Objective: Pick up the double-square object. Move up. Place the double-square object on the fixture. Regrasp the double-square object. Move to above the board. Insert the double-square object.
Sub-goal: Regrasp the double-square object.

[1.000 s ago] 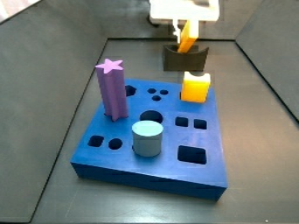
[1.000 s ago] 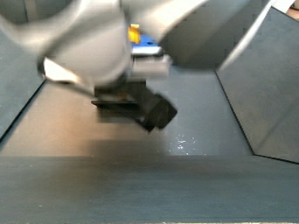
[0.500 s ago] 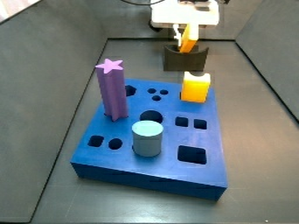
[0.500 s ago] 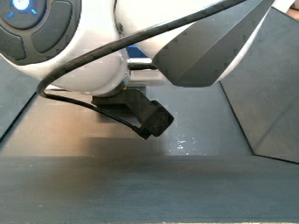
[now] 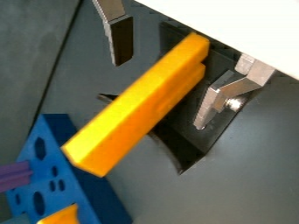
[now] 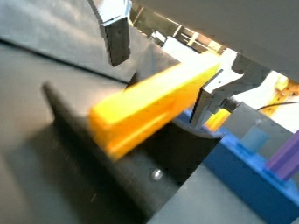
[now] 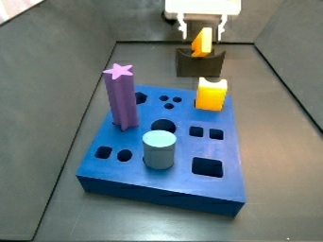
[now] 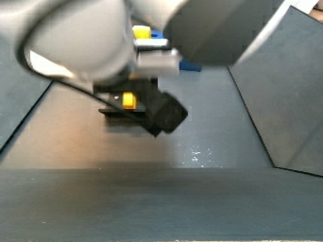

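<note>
The double-square object [image 7: 202,41] will come loose and leave the fixture standing when the robot lifts it, because it is leaning in the dark fixture's open notch [image 7: 199,58].
The double-square object [image 7: 202,43], an orange-yellow bar, rests tilted in the notch of the dark fixture [image 7: 202,66] at the back of the floor. My gripper [image 7: 202,24] hangs just above it, open, one finger on each side. In both wrist views the double-square object [image 5: 140,101] [image 6: 158,101] slants across the fixture [image 5: 187,150] [image 6: 128,171]. The gripper [image 5: 163,87] [image 6: 162,83] straddles it, with a clear gap at one finger [image 5: 118,37]. The blue board [image 7: 190,175] lies in front of the fixture.
On the board stand a purple star-topped post [image 7: 121,95], a stubby yellow block [image 7: 211,93] and a pale blue cylinder [image 7: 158,149]. Grey walls close in the floor on both sides. The arm's body fills the upper part of a side view, over the fixture [image 8: 124,111].
The fingers have spread apart and let go of the double-square object, which now lies on the fixture. The gripper stays above it.
</note>
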You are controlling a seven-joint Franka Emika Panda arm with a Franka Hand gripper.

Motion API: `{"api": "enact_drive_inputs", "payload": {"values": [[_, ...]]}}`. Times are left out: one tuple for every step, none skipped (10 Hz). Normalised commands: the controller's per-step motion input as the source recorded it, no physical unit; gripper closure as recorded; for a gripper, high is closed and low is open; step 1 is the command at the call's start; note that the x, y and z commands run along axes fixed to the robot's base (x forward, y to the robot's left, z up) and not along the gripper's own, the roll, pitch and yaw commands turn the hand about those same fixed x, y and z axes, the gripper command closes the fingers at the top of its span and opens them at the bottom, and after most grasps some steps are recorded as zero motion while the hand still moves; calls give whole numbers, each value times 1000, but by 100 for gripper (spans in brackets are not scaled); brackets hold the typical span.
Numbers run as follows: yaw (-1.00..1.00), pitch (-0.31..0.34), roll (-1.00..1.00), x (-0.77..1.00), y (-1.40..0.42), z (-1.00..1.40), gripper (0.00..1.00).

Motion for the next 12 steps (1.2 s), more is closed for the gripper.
{"api": "enact_drive_inputs", "payload": {"values": [[52,10,32,-47,2,1000,0],[46,30,26,-44,3,840,0],[42,42,23,-40,5,718,0],[28,62,22,-31,8,462,0],[16,71,26,-31,7,266,0],[15,62,1000,-7,-1000,720,0],[15,62,1000,-1,-1000,710,0],[13,50,1000,-34,-1000,676,0],[13,44,1000,-49,-1000,640,0],[12,37,1000,-59,-1000,534,0],[11,35,1000,-54,-1000,444,0],[11,34,1000,-48,-1000,391,0]]}}
